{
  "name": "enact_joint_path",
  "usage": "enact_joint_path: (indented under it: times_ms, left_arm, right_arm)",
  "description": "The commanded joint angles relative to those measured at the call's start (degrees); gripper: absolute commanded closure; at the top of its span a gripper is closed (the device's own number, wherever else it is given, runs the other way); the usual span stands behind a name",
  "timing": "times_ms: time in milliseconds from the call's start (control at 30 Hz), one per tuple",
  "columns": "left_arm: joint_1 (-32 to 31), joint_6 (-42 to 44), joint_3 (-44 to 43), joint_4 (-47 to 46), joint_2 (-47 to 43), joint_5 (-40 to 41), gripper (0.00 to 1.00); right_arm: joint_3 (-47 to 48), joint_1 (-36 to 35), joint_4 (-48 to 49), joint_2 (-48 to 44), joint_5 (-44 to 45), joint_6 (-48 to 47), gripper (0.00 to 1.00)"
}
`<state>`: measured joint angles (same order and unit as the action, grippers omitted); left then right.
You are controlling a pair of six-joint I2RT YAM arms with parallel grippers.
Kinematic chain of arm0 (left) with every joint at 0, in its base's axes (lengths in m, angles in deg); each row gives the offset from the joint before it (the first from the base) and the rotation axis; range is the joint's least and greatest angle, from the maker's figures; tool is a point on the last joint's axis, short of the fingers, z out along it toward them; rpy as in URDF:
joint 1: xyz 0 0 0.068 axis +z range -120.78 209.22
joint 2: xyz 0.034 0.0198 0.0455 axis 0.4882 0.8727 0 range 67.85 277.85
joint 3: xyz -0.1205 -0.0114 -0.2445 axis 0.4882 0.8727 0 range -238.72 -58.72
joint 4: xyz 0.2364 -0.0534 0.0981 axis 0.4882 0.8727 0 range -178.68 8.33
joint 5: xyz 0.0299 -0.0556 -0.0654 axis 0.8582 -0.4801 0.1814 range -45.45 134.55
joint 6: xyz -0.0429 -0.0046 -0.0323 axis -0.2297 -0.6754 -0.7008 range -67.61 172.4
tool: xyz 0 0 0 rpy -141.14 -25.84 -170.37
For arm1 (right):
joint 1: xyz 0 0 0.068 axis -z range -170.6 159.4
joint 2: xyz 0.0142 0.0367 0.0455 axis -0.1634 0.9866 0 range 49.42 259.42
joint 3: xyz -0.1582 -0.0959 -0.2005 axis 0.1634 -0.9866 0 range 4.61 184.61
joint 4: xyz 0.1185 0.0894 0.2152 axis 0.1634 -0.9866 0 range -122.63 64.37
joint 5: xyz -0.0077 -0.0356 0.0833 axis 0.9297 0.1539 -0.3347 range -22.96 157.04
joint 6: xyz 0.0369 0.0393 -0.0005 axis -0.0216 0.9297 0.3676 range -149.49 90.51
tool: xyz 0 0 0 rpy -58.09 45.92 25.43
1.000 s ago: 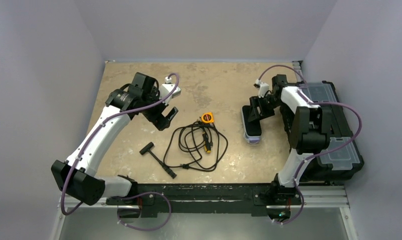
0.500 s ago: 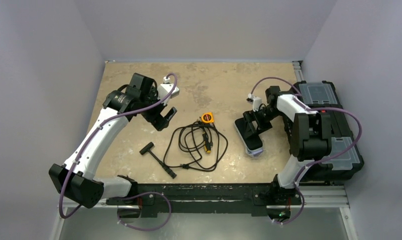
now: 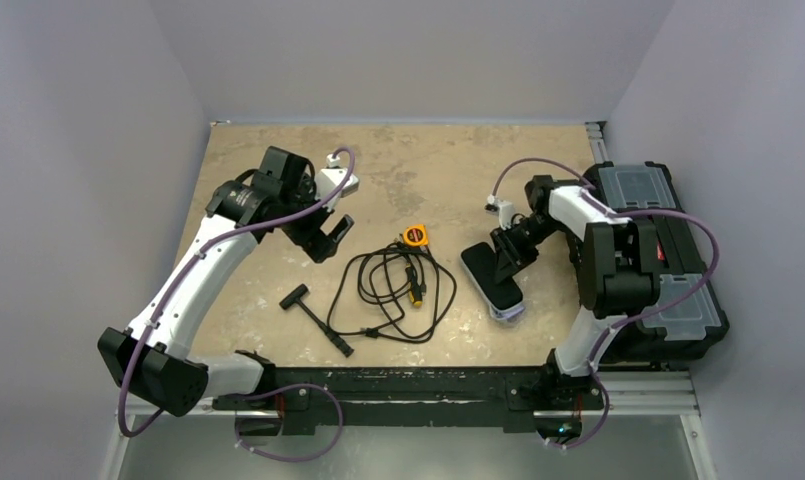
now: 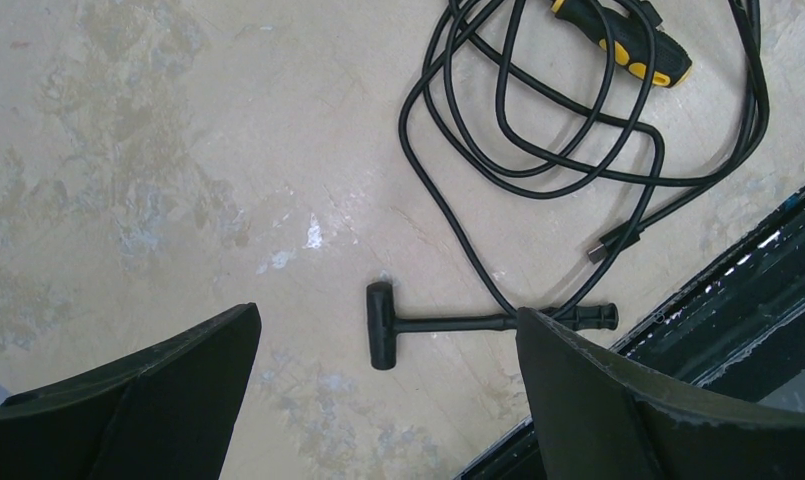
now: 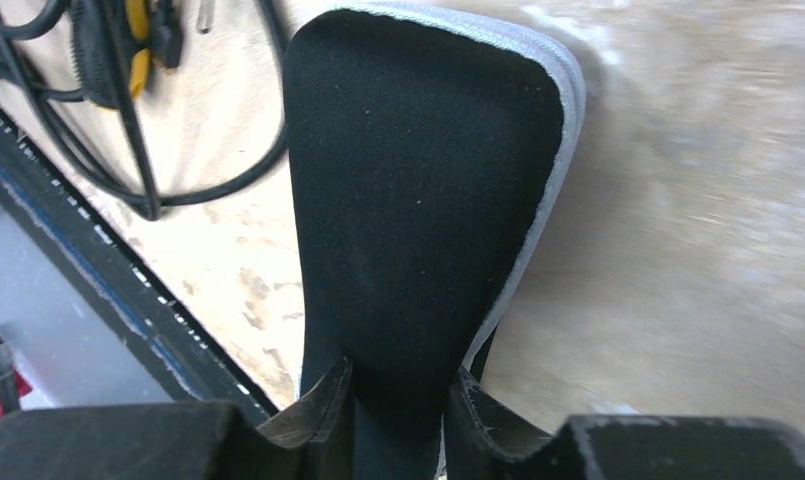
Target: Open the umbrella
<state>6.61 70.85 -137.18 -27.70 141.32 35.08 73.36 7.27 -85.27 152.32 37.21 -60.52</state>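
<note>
The coiled cable (image 3: 386,280) is in the middle of the table and the case's lavender end (image 3: 506,312) points toward the front bar, so the robot should clear the cable away and turn the case's lavender end toward its left gripper.
The case (image 3: 491,278) is closed, a flat black pouch with rounded corners and a pale lavender edge, lying slantwise on the table's right half. My right gripper (image 3: 508,247) is at its middle. The right wrist view shows the case (image 5: 418,180) stretching away from the camera, with my right gripper (image 5: 398,405) shut on its black middle, both fingers pressing into the fabric. My left gripper (image 3: 330,238) hangs open over the left half of the table, well apart from the case. In its wrist view my left gripper (image 4: 388,390) holds nothing.
A coiled black cable (image 3: 393,290) lies mid-table with a yellow-and-black item (image 3: 414,236) at its far side. A black T-shaped tool (image 3: 313,312) lies near the front rail (image 3: 408,385), seen too below the left fingers as the tool (image 4: 458,323). A black toolbox (image 3: 668,260) stands at the right edge.
My right gripper swung left and toward the front, and its jaws closed on the case, which turned from straight to slanted. The left arm stayed nearly still.
</note>
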Motion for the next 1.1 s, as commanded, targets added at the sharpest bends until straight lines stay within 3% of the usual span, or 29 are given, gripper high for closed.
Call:
enact_joint_path:
  times_ms: [0,133,233,300,467,700,867,1000,1067]
  left_arm:
    - [1.9,-2.1,-3.3,0.3,-0.5,-0.5,0.00]
    - [12.3,-7.7,-10.3,5.5,3.3,-10.9,0.00]
    - [18.3,-10.9,-13.5,6.5,4.5,-15.7,0.00]
    - [20.4,-12.0,-12.9,5.2,3.3,-16.7,0.00]
    - [21.4,-11.9,-8.1,2.9,-1.0,-11.8,0.00]
    - [27.4,-14.7,-8.1,4.5,-0.8,-11.8,0.00]
    - [29.9,-14.7,-9.2,5.1,-0.2,-13.6,0.00]
    - [29.9,-13.2,-8.3,3.3,-0.3,-15.3,0.00]
    - [29.9,-12.6,-7.2,2.4,0.3,-17.1,0.00]
  right_arm:
    - [-3.2,-5.9,1.7,2.4,-0.7,1.0,0.81]
    - [-1.7,-10.1,5.4,5.0,-6.4,10.0,0.87]
    - [-3.2,-12.6,15.1,4.2,-11.5,22.9,0.95]
    - [-5.8,-15.0,25.7,2.6,-13.3,35.0,1.00]
    - [-6.5,-25.4,50.1,4.6,-12.2,55.9,1.00]
    - [2.7,-38.6,70.5,15.8,-3.4,76.1,1.00]
    - [17.8,-40.7,70.3,26.0,-2.0,77.5,1.00]
    - [16.6,-36.3,64.1,21.8,-3.7,67.0,1.00]
    - [15.1,-33.6,56.1,18.9,-4.2,58.6,1.00]
